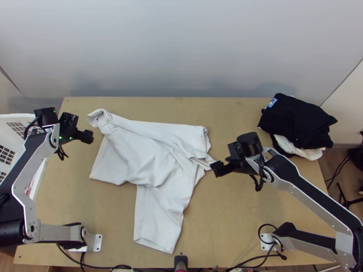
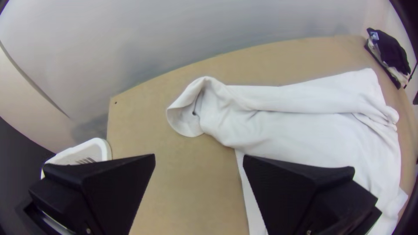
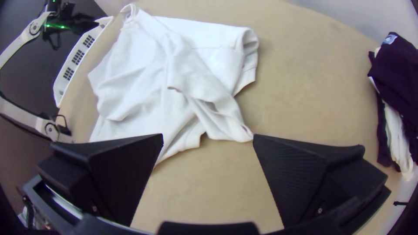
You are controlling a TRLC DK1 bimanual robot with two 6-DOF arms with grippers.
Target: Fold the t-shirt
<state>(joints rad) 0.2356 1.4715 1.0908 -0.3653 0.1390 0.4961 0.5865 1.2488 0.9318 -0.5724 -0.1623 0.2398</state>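
Observation:
The white t-shirt (image 1: 147, 158) has limp folds (image 1: 180, 148) that run to its pointed corner, so it will open out into a wide hanging sheet when the robot lifts and spreads it.
A white t-shirt (image 1: 149, 154) lies bunched and twisted across the middle left of the table, one part stretching toward the near edge. My left gripper (image 1: 88, 136) is left of the shirt's upper left end, apart from it. My right gripper (image 1: 217, 168) is just beside the shirt's pointed right corner. The left wrist view has the left gripper (image 2: 199, 159) open, with the shirt (image 2: 283, 126) beyond and partly behind one finger. In the right wrist view the right gripper (image 3: 208, 137) is open too, the shirt (image 3: 148, 78) ahead of it, nothing held between the fingers.
Black and white clothes (image 1: 295, 122) are piled at the table's far right corner. A white basket (image 1: 13, 119) with slotted walls stands at the left edge. Bare wood (image 1: 240, 217) lies to the shirt's right, toward the near edge. Cables run along that edge.

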